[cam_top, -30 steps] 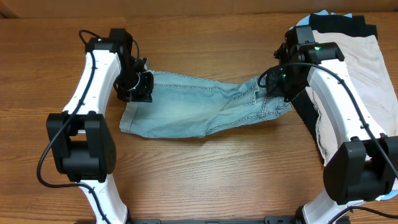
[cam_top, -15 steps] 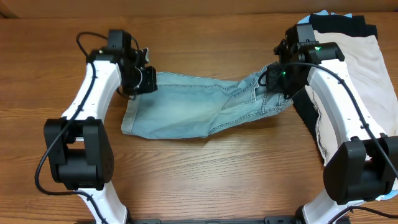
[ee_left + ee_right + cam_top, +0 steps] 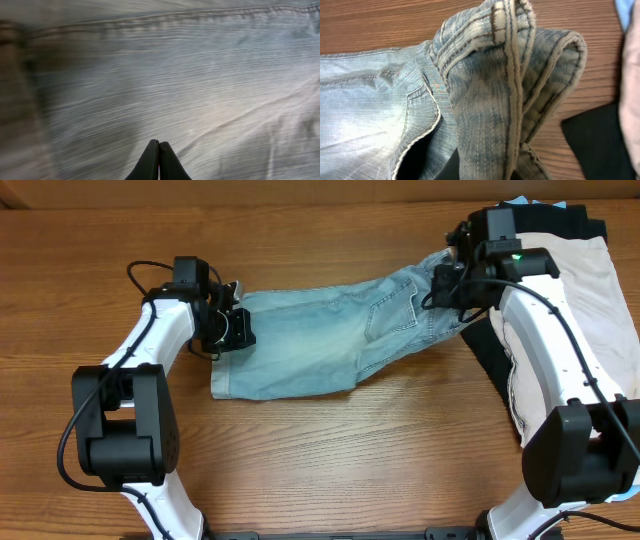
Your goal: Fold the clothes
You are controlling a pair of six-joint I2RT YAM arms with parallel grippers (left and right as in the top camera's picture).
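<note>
Next, I fold the waistband back over to the hem end (image 3: 228,375) with my right gripper, because the shorts are stretched out full length with the waistband end (image 3: 454,328) next to the black cloth.
The light-wash denim shorts (image 3: 310,345) lie stretched across the table between my two grippers. My left gripper (image 3: 235,332) sits on their left end. In the left wrist view its fingers (image 3: 159,144) are shut together, with blurred denim (image 3: 175,75) filling the frame and crease lines running out from the tips. My right gripper (image 3: 452,285) holds the bunched waistband end, lifted at the far right. In the right wrist view the stitched waistband (image 3: 495,100) drapes over the fingers (image 3: 464,169) and hides most of them.
A pile of other garments lies at the far right: a beige one (image 3: 590,300), a black one (image 3: 545,220) and a sky-blue edge (image 3: 515,202). The black cloth (image 3: 600,140) is next to the waistband. The wooden table (image 3: 330,460) lies all around.
My right gripper has pulled the waistband end up and away, and the shorts have slid right and straightened. My left gripper has shifted right and back toward me along the left end.
</note>
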